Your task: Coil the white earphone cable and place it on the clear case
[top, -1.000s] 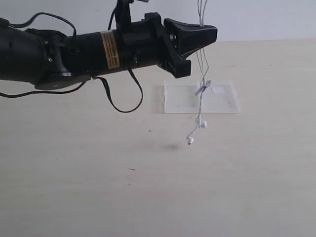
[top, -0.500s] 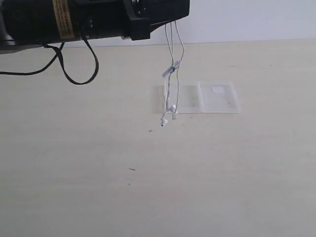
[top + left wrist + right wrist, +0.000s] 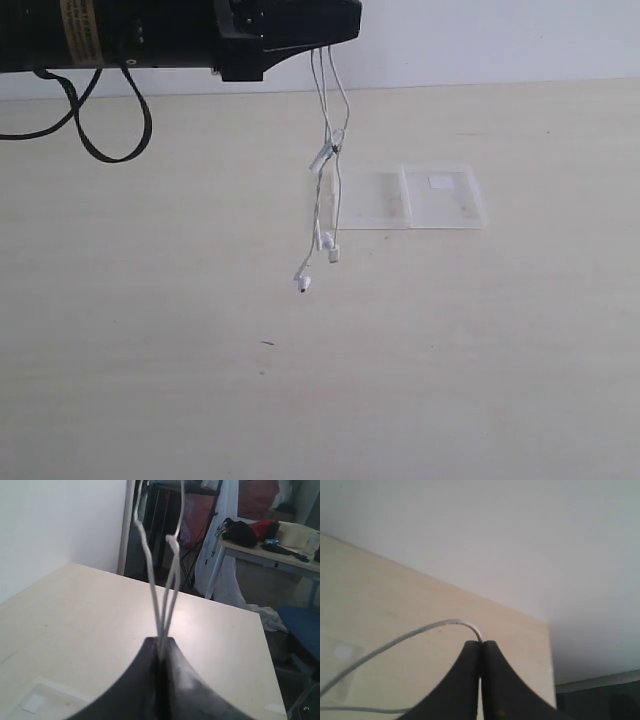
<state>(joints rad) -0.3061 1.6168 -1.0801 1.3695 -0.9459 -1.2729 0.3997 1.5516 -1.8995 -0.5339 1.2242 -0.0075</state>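
Note:
My left gripper is shut on the cable's hanging strands (image 3: 325, 88), so my right gripper should keep lowering its slack stretch of cable (image 3: 427, 627) and let it go there.
The white earphone cable (image 3: 333, 150) hangs in several strands from my left gripper (image 3: 335, 25), which is shut on it at the top of the exterior view. Its two earbuds (image 3: 304, 282) dangle above the table, left of the clear case (image 3: 410, 197). An inline piece (image 3: 324, 155) sits partway down. In the left wrist view the strands (image 3: 165, 600) leave the closed jaws of the left gripper (image 3: 162, 641). My right gripper (image 3: 481, 644) is shut on another stretch of the cable (image 3: 405, 637); it is outside the exterior view.
The case lies flat on the pale wooden table (image 3: 150, 330) with a small white label (image 3: 439, 182) on its right half. A black arm cable (image 3: 100, 130) loops below the left arm. A white wall runs behind the table.
My left arm has moved left and up, carrying the cable with it. The dangling earbuds have swung from in front of the case to its left.

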